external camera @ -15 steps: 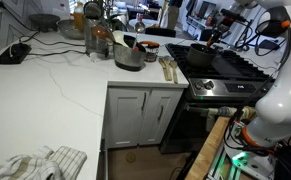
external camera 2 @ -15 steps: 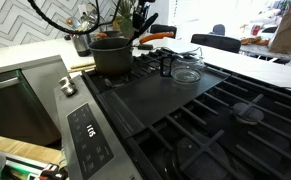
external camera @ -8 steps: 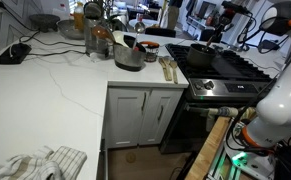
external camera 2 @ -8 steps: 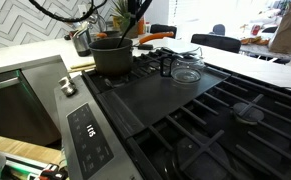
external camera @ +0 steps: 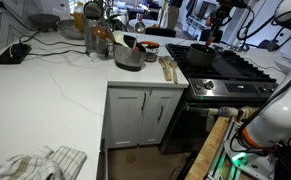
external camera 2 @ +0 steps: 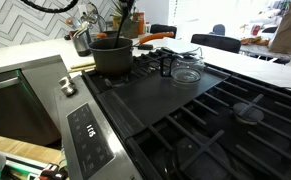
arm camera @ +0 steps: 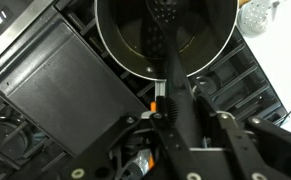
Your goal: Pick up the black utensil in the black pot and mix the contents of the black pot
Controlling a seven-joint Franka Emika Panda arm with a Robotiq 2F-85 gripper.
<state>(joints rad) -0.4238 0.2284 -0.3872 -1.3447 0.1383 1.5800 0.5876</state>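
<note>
The black utensil's handle tilts toward the black pot's rim (external camera 2: 131,43) on the griddle's side. So next my gripper moves the handle back over the pot's middle (external camera 2: 111,43) to mix.
The black pot (arm camera: 120,35) sits on a front burner of the stove; it shows in both exterior views (external camera: 200,56) (external camera 2: 112,58). A black slotted utensil (arm camera: 163,35) stands in it, its head on the pot's bottom and its handle running up between my fingers. My gripper (arm camera: 177,112) hangs just above the pot's near rim and is shut on that handle. In an exterior view the gripper (external camera: 216,30) is over the pot. In an exterior view the utensil (external camera 2: 125,26) rises steeply out of the pot.
A shiny silver pot (external camera: 128,57) and wooden utensils (external camera: 168,68) lie on the white counter beside the stove. A glass carafe (external camera 2: 187,73) rests on the flat griddle plate next to the black pot. A flat griddle plate (external camera 2: 170,100) covers the stove's middle.
The gripper has shifted over the pot with the utensil in it. The handle, which leaned to one side, now stands more upright. The pot has not moved.
</note>
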